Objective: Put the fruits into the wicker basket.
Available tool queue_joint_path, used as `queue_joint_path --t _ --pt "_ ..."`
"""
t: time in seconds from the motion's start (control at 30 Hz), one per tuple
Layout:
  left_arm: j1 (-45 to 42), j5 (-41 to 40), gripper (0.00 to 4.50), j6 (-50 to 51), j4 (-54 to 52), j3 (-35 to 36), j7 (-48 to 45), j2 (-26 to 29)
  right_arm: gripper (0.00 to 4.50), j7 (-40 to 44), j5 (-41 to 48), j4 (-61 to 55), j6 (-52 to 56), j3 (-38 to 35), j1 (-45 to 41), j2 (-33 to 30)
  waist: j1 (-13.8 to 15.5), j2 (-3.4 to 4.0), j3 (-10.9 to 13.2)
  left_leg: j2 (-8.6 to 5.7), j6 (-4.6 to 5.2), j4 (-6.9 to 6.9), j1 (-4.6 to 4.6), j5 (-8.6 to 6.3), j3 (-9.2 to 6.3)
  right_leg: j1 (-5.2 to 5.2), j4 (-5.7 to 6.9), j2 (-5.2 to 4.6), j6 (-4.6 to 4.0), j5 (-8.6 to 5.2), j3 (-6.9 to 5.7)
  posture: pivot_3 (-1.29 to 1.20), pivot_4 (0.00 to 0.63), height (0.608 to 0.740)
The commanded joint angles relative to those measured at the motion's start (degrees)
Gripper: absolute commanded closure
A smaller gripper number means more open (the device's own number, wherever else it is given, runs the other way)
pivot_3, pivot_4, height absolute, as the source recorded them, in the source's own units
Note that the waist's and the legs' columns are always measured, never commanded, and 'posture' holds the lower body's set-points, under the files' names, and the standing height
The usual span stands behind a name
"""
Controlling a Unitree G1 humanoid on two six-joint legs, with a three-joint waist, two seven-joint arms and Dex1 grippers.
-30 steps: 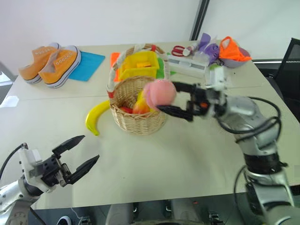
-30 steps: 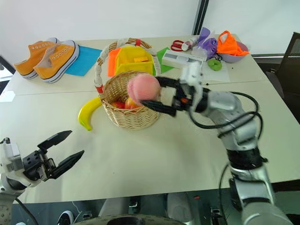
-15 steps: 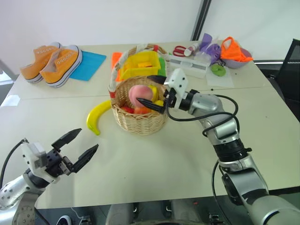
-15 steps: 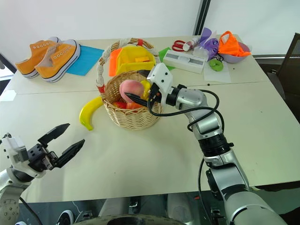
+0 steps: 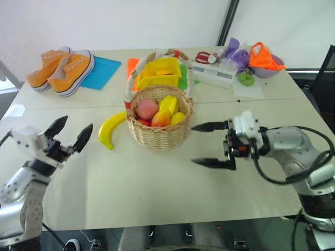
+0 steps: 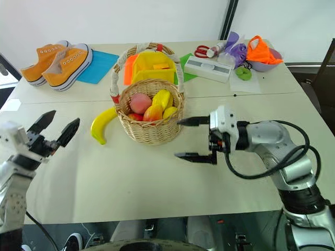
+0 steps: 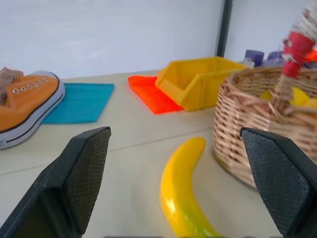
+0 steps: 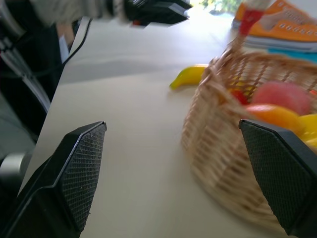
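Observation:
The wicker basket [image 5: 159, 130] blocks my right gripper's way to the banana, so next my left gripper grabs the banana by its end [image 5: 106, 138] away from the basket.
The wicker basket [image 5: 157, 137] stands mid-table, its white-wrapped handle arching over it. Inside lie a pink peach [image 5: 147, 109], a yellow fruit [image 5: 168, 103] and an orange-red fruit [image 5: 160, 119]. A yellow banana [image 5: 111, 128] lies on the table against the basket's left side. My right gripper [image 5: 193, 144] is open and empty just right of the basket, pointing at it. At the left, my left gripper [image 5: 77, 122] hovers open and empty, a short way from the banana. The left wrist view has the banana [image 7: 181, 188] ahead between the fingers [image 7: 84, 163], with the basket [image 7: 247, 134] beside it.
Behind the basket sits a yellow plastic bin [image 5: 156, 73] on orange and green sheets. Orange sneakers [image 5: 60, 65] and a blue sheet [image 5: 102, 72] lie at the back left. A white box [image 5: 212, 73], scissors [image 5: 201, 56] and an orange cloth [image 5: 264, 57] crowd the back right.
My right gripper let the peach go into the basket, opened wide and drew back to the right. My left gripper rose and moved forward toward the banana.

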Motion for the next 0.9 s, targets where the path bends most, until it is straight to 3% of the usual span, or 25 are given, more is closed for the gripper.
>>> queue_joint_path --t 0.03,0.2,0.47,0.6,0.73,0.83,0.9 --pt "-3.55 3.87 0.0 4.7 0.86 -2.45 6.18 0.38 0.03 0.98 -2.78 -2.39 -3.83 0.25 -0.05 -1.37 0.04 0.0 0.0 0.0 0.0 0.01 0.01 0.0 0.0 0.01 0.01 0.02 0.02 0.01 0.0 0.0 0.15 0.74" --pt "-10.62 8.5 0.0 13.82 4.85 -6.93 13.35 0.07 0.03 -0.87 -5.55 -2.29 -5.47 1.1 1.18 -0.58 0.59 -0.08 -0.01 -0.01 0.0 0.02 -0.02 0.0 0.0 0.01 0.0 0.04 0.13 0.07 -0.02 0.0 0.15 0.74" --pt "-13.32 9.0 0.0 18.2 5.72 -11.85 9.79 -0.37 0.03 -2.64 -5.39 -2.05 -5.49 1.34 0.37 1.11 0.54 -0.09 -0.02 -0.01 -0.01 0.06 -0.05 0.01 0.0 0.01 -0.02 0.02 0.26 0.14 -0.02 0.0 0.15 0.74" --pt "-12.37 11.57 0.0 21.2 6.12 -14.75 7.48 2.67 0.03 -3.35 -5.78 -1.9 -5.53 1.65 0.13 1.62 0.47 -0.09 -0.02 0.0 -0.02 0.05 -0.04 0.01 0.0 0.0 -0.02 0.01 0.25 0.14 0.0 0.0 0.15 0.74" --pt "-13.82 13.5 0.0 24.32 8.3 -14.63 10.31 2.63 0.03 -3.82 -6.25 -1.38 -5.64 1.92 -0.36 1.99 0.54 -0.08 -0.02 0.0 -0.02 0.05 -0.05 0.01 0.0 -0.01 -0.02 -0.02 0.23 0.13 0.01 0.0 0.15 0.74" --pt "-14.13 13.01 0.85 25.7 7.97 -14.86 9.52 2.03 0.0 -4.13 -6.56 -0.85 -5.9 1.99 -1.13 2.38 0.55 -0.08 -0.02 0.0 -0.02 0.05 -0.05 0.0 0.0 -0.01 -0.03 -0.04 0.23 0.13 0.01 0.0 0.15 0.74" --pt "-14.24 13.85 1.92 25.05 7.33 -15.15 9.85 1.7 0.0 -4.22 -6.86 -0.83 -6.05 2.32 -1.52 2.63 0.55 -0.08 -0.02 0.0 -0.02 0.05 -0.05 0.0 0.0 -0.01 -0.03 -0.04 0.23 0.13 0.01 0.0 0.15 0.74"
